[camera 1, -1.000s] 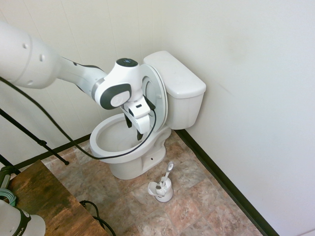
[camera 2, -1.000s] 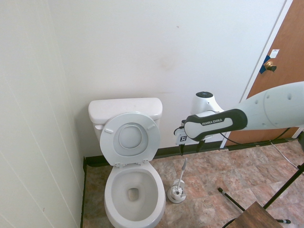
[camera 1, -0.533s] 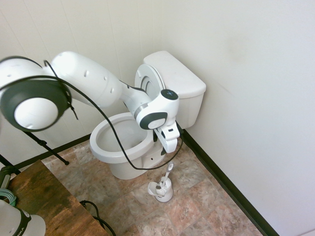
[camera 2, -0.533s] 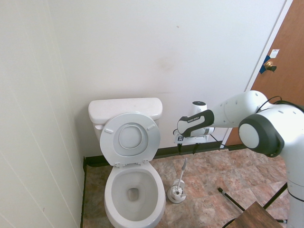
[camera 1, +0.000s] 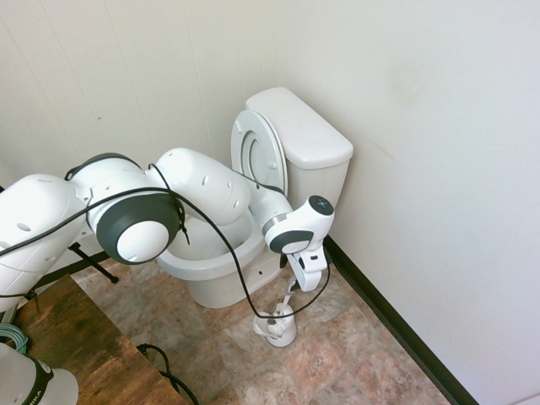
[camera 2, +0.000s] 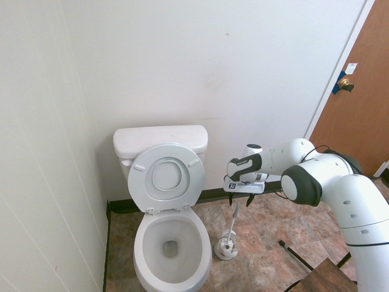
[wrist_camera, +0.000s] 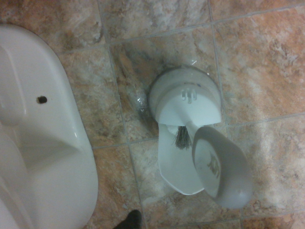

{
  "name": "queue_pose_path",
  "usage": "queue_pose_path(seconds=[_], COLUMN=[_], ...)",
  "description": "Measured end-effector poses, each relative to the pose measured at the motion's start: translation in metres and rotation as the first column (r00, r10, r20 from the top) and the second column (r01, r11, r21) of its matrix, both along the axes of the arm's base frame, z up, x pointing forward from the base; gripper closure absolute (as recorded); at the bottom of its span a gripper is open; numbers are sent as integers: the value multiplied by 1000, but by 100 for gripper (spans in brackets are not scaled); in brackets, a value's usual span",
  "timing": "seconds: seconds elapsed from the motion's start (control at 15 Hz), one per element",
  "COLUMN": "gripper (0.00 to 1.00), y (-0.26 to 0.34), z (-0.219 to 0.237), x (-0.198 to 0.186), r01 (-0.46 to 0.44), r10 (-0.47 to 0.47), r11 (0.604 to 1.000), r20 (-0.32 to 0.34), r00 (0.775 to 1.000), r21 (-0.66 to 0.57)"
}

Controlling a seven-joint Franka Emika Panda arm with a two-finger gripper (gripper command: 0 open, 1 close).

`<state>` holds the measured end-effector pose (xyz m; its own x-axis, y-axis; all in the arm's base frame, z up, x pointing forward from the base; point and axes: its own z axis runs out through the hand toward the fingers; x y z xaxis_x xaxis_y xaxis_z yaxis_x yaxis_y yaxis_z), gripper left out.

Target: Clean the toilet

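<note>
My gripper will lift the white toilet brush (camera 1: 288, 295) free and leave the small holder behind, because the holder's flaps gape around the grey bristles (wrist_camera: 182, 138).
The white toilet (camera 1: 221, 261) stands against the wall with its lid (camera 2: 167, 176) raised and its bowl (camera 2: 171, 243) uncovered. On the floor beside it a white toilet brush (camera 2: 233, 220) sits in its small holder (camera 2: 227, 248), the handle leaning upward. My gripper (camera 2: 241, 199) hangs open just above the top of the brush handle (camera 1: 288, 299), fingers pointing down and nothing between them. From the wrist view I look straight down on the holder (wrist_camera: 188, 102), the handle's rounded grey end (wrist_camera: 221, 174) and the toilet's base (wrist_camera: 43, 143).
A dark baseboard (camera 1: 396, 325) runs along the wall close behind the brush. A brown door (camera 2: 358, 103) stands at the right of the second exterior view. A wooden surface (camera 1: 76, 346) lies near the toilet's front. The floor is brown stone tile (wrist_camera: 257, 67).
The arm has swung from in front of the raised lid down and sideways off the bowl. My gripper now hangs low over the brush handle, still open.
</note>
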<state>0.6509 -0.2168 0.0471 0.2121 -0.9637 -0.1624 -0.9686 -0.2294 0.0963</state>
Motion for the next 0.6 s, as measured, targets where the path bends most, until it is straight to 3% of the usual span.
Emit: queue_pose_path(seconds=[0.4, 0.47, 0.6], gripper=[0, 100, 100], y=[2, 2, 2], z=[-28, -31, -40], x=[10, 11, 12], r01=[-1, 0, 2], r10=[1, 1, -1], r11=[1000, 1000, 1000], r20=[-17, -17, -22], r00=[1000, 1000, 1000], r21=[19, 20, 21])
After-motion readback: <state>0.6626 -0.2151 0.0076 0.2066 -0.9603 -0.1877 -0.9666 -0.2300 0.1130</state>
